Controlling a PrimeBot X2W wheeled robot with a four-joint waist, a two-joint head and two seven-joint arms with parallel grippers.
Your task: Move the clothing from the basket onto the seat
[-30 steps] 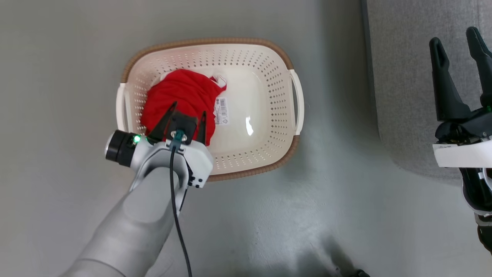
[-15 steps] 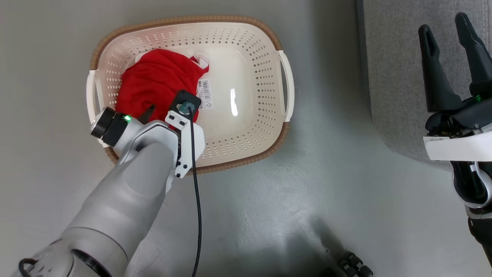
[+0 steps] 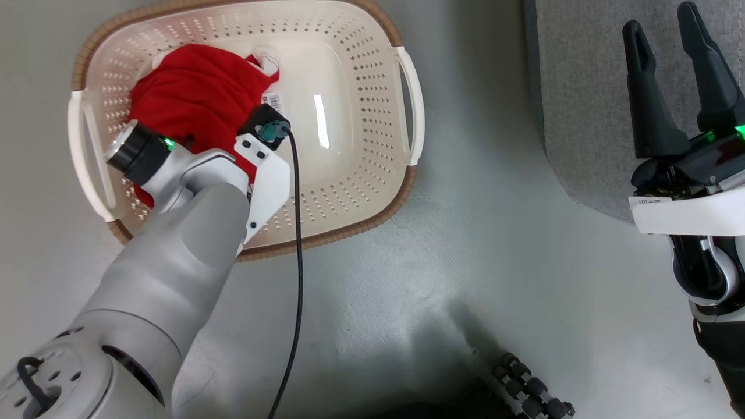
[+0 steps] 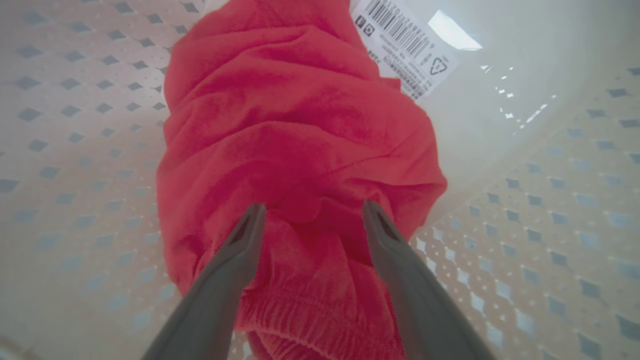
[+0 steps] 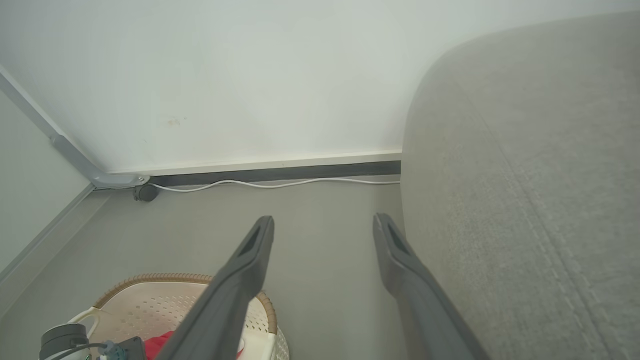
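The paper label will stay on the basket's bottom when I lift the clothing, because the label lies flat with its end under the clothing's edge.
The red clothing lies bunched in the left half of the cream basket, a bit of white trim at its far edge. My left arm reaches down into the basket. In the left wrist view my left gripper is open, its two fingertips pressed into the red clothing with a fold between them. My right gripper is open and empty, held over the edge of the grey seat. The right wrist view has my right gripper above the floor beside the seat, and the basket low left.
A paper label lies on the basket's bottom beside the clothing. Grey floor separates basket and seat. A white cable runs along the wall's base. A dark ridged object sits at the lower edge of the head view.
My left gripper has gone down into the basket onto the red clothing. The head camera has shifted, so the basket slides up and left in view. The right gripper stays open.
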